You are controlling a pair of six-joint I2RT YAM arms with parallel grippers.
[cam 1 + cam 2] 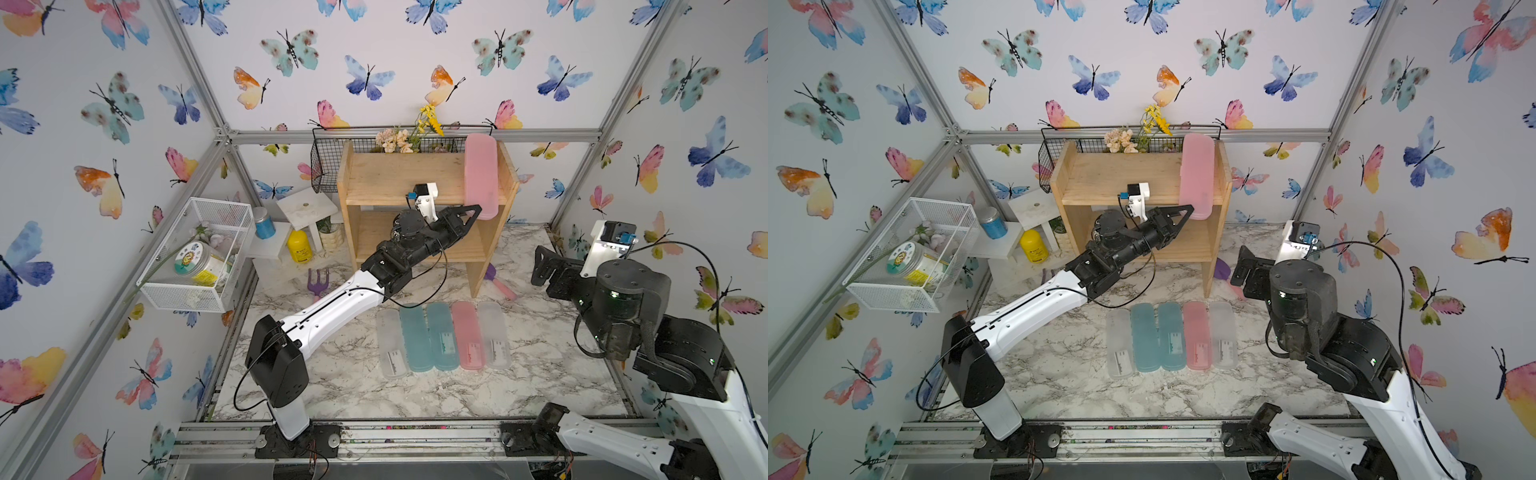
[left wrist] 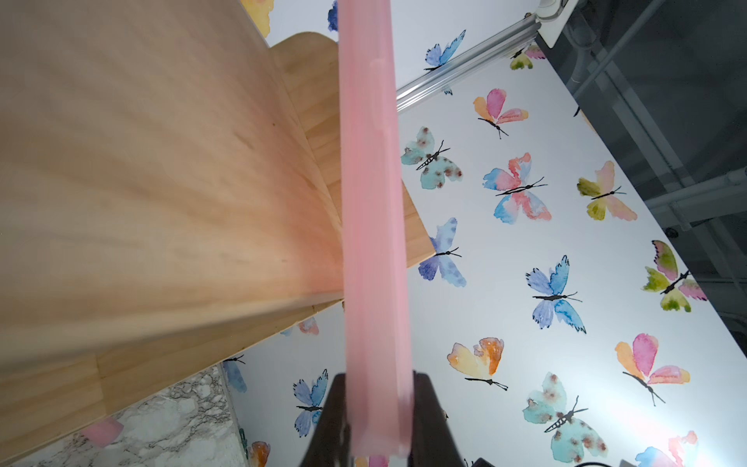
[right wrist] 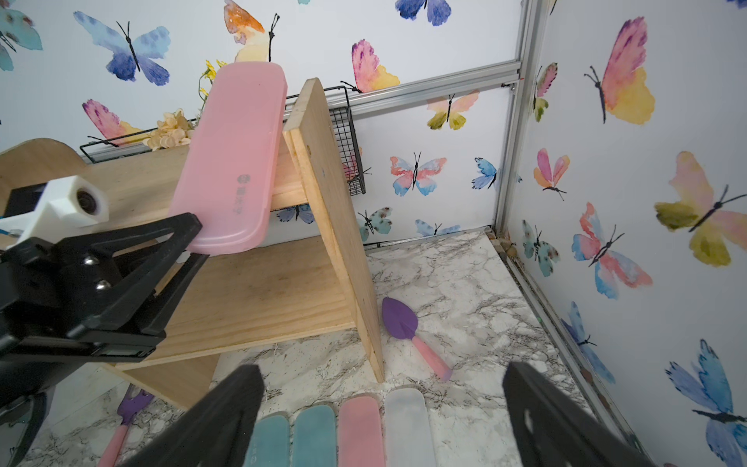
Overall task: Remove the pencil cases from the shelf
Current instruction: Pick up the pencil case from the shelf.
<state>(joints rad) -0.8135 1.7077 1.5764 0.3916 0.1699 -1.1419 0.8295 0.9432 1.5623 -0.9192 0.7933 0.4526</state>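
The pink pencil case's overhanging end [image 1: 485, 208] is clasped in my left gripper, so I should keep pulling the case past the shelf's front edge [image 1: 456, 204] until my right gripper holds it.
One pink pencil case [image 1: 481, 174] [image 1: 1198, 174] lies tilted on the right end of the wooden shelf's [image 1: 395, 178] top tier, its near end overhanging the front edge. My left gripper [image 1: 478, 210] [image 2: 378, 388] is shut on that near end, a finger pressed against each flat side; the right wrist view shows it side-on [image 3: 190, 238]. Several more pencil cases [image 1: 441, 336] lie side by side on the marble table in front of the shelf: white, teal, teal, pink, white. My right gripper [image 3: 382, 370] hovers open and empty above the row's right end.
A black wire basket [image 1: 328, 162] with flowers hangs behind the shelf. At the left are a white mesh basket [image 1: 199, 253], a white step stand [image 1: 305, 208] and a yellow bottle [image 1: 299, 246]. A purple fork [image 1: 319, 281] and a purple trowel [image 3: 400, 319] lie by the shelf's legs.
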